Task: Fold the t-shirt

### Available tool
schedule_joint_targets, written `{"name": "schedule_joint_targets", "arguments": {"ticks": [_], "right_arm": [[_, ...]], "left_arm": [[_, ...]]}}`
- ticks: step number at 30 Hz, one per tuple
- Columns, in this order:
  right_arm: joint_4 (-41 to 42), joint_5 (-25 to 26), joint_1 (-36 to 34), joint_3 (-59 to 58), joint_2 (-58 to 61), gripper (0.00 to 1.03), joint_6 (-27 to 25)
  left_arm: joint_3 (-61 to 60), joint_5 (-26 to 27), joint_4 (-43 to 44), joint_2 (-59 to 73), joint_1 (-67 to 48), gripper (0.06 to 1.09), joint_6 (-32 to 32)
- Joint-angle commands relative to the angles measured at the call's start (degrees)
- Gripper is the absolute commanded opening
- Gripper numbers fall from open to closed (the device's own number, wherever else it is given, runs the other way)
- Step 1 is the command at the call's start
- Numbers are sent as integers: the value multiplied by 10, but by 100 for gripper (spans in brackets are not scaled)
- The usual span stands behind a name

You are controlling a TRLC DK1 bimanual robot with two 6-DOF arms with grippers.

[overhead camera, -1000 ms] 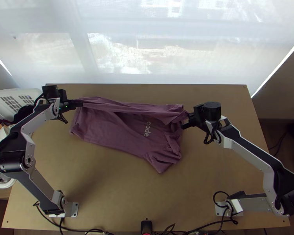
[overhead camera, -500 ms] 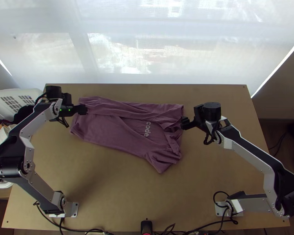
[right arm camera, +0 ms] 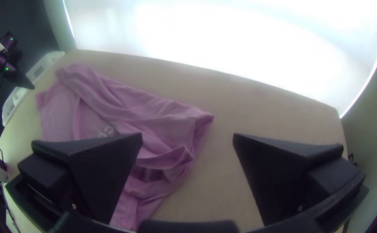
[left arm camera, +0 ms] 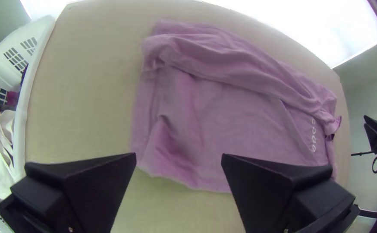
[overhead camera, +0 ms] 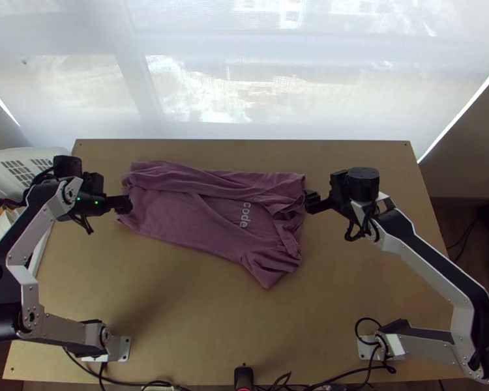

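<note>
My gripper will make the t-shirt's near side (overhead camera: 186, 231) fold over and hide the lettering when it carries that side across, because the lettering lies face up between that side and the far side.
The mauve t-shirt (overhead camera: 205, 218) lies across the table, its far side folded over in a long strip, its right end bunched beside the lettering. At its left end, my left gripper (overhead camera: 124, 204) hovers over the hem area. In the left wrist view my left gripper (left arm camera: 179, 157) stands open, with the shirt (left arm camera: 236, 116) lying beyond and below its fingers. My right gripper (overhead camera: 311, 201) is just off the shirt's right edge. The right wrist view has my right gripper (right arm camera: 187, 138) open, the shirt (right arm camera: 154, 129) beneath its one finger and nothing held.
A white basket (overhead camera: 23, 163) holding cloths stands at the table's left edge. Bare table (overhead camera: 199, 319) lies in front of the shirt, and more (overhead camera: 368, 280) to its right. Cables (overhead camera: 290, 381) run along the near edge.
My left gripper has let go of the shirt's far left corner and moved back left and nearer. The right gripper has released the shirt's right end and drawn slightly away. The far strip has settled flatter.
</note>
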Motion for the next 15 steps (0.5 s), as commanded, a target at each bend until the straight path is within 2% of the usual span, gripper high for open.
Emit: {"name": "schedule_joint_targets", "arguments": {"ticks": [1,6,10,12,15], "right_arm": [[-24,1,-2,0,-36,97,7],[-42,1,-5,1,-58,97,6],[-61,0,-2,2,-78,97,7],[-68,0,2,1,-86,97,7],[-74,0,5,-1,-94,97,6]], "left_arm": [[-68,0,-30,-52,8,102,16],[-90,-9,-26,-59,6,102,16],[-112,-35,10,-64,11,101,16],[-119,-40,23,-63,16,97,16],[-123,-46,29,-59,21,97,11]]}}
